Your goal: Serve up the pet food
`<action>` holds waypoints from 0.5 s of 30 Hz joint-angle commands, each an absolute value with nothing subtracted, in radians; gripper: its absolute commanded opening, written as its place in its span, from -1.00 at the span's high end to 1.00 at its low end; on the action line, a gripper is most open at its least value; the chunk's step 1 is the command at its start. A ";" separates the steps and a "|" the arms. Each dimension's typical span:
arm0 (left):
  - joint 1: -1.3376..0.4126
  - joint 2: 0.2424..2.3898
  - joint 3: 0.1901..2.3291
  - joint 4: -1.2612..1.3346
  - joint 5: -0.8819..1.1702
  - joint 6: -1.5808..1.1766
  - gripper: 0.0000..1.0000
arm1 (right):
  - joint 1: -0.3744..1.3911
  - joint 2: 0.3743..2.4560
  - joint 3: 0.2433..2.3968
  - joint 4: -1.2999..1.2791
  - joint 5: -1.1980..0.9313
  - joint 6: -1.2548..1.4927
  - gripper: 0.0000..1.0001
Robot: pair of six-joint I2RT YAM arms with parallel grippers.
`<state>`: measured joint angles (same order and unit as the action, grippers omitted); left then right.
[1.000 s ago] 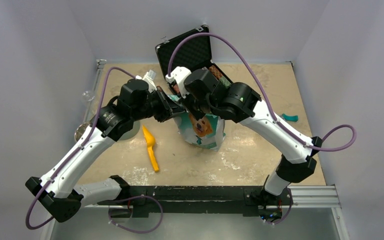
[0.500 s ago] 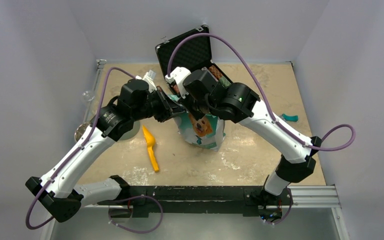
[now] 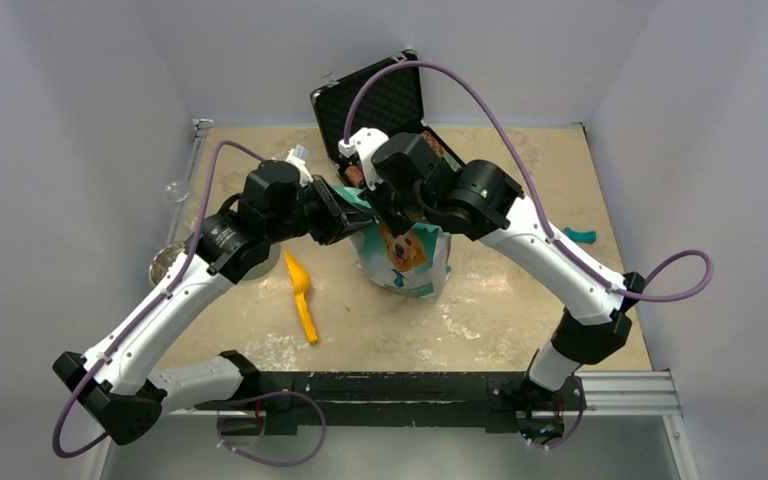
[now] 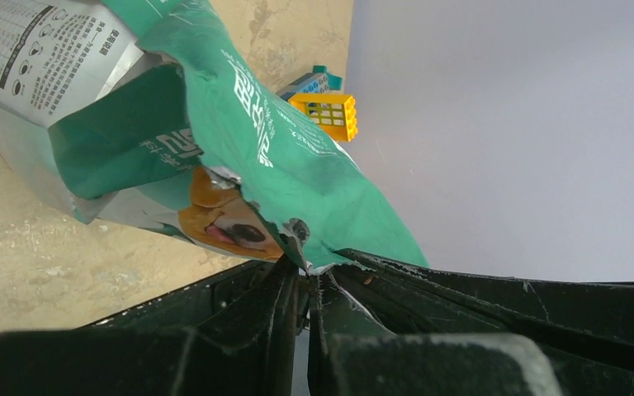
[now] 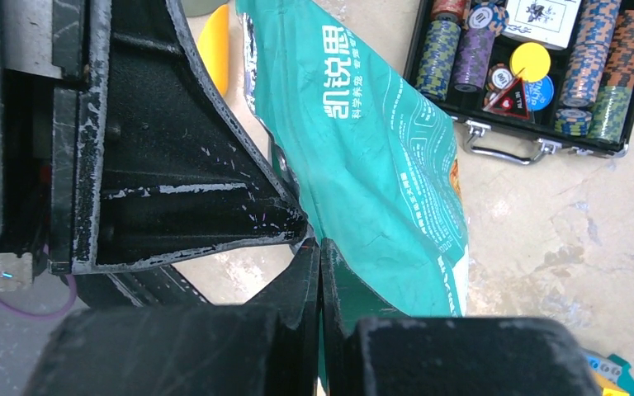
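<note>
My left gripper should take one side of the pouch's rim and spread it, because my grippers pinch the pouch's torn edge close together and the pouch's opening is folded.
The teal-green pouch with a golden retriever's face stands at the table's middle. The pet food itself is hidden inside it. My left gripper comes in from the left at the pouch's top. In the left wrist view, the left gripper pinches a torn corner of the pouch between nearly closed fingers. My right gripper meets it from the right. Seen from the right wrist, the right gripper is shut on the edge of the pouch, close against the left gripper's black body.
A yellow scoop lies left of the pouch, and a metal bowl sits at the left edge. An open black case holding poker chips stands behind. A small teal piece lies right; a yellow brick lies nearby.
Both wrists have stayed almost in place with the pouch's top still between them. The pouch stays standing in place.
</note>
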<state>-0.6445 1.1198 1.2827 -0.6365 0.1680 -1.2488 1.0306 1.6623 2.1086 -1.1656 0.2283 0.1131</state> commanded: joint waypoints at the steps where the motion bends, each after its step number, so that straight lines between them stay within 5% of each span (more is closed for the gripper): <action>1: -0.642 1.126 1.266 -0.577 0.127 -1.304 0.67 | 1.032 1.635 2.130 -1.130 0.145 0.164 1.00; 9: -0.642 1.139 1.267 -0.546 0.100 -1.317 0.40 | 1.028 1.637 2.139 -1.142 0.137 0.163 1.00; 15: -0.642 1.149 1.270 -0.508 0.041 -1.311 0.58 | 1.028 1.648 2.152 -1.155 0.140 0.164 1.00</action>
<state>-0.6449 1.1328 1.2709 -0.6037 0.1444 -1.3025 1.0119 1.6604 2.1151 -1.1656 0.2157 0.1314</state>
